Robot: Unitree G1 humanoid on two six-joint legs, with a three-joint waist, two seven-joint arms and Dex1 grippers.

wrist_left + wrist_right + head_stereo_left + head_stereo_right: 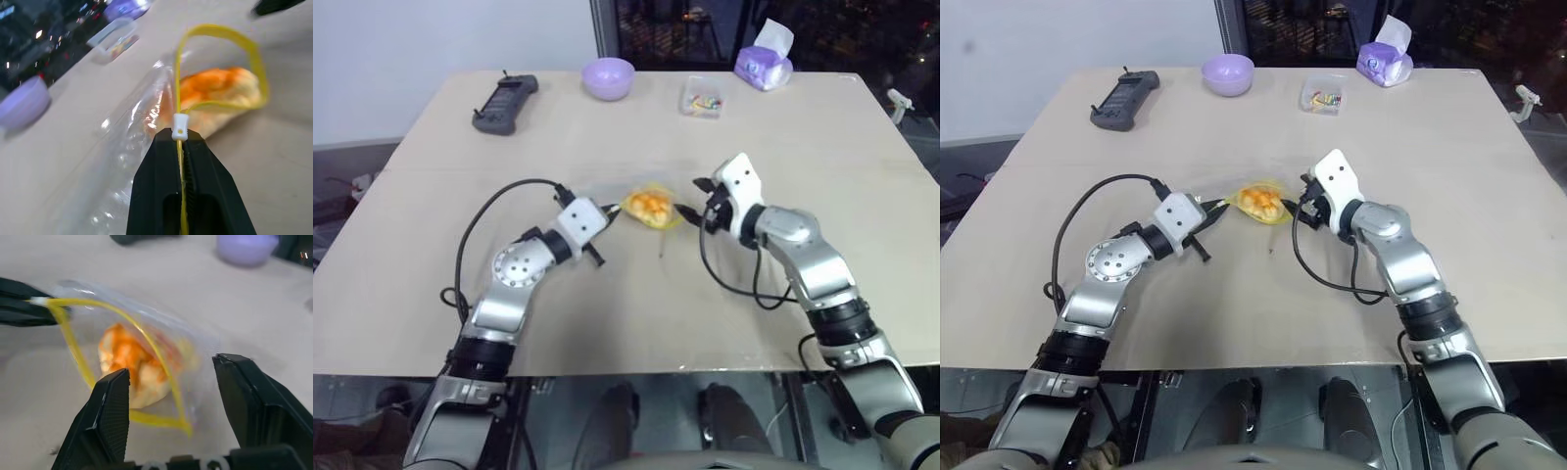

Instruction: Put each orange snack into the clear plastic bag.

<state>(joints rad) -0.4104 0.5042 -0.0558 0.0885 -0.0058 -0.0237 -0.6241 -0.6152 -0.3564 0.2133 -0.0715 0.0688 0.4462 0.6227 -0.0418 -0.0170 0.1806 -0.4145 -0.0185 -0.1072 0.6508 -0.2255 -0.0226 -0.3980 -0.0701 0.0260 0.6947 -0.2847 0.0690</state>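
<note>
The yellow seal strip (146, 337) makes a wide open loop past the white slider, so the robot's right gripper should pull the loop's far end (185, 424) tight before it takes the white slider.
The orange snack (646, 204) lies inside the clear plastic bag (658, 217) at the middle of the table, lit golden-orange through the film (128, 361). My left gripper (610, 211) is shut on the bag's yellow seal strip (180, 147) right at the white slider, and the strip loops open beyond it. From the other side my right gripper (693, 196) faces the bag's open mouth. Its fingers (113, 406) stand open on either side of the mouth, holding nothing. The snack (220, 90) rests just inside the bag's mouth, away from the left fingertips.
Along the far edge of the table stand a black handheld controller (505, 103), a purple bowl (608, 77), a small clear box of coloured bits (702, 98) and a purple tissue pack (764, 64). A black cable loops beside each forearm.
</note>
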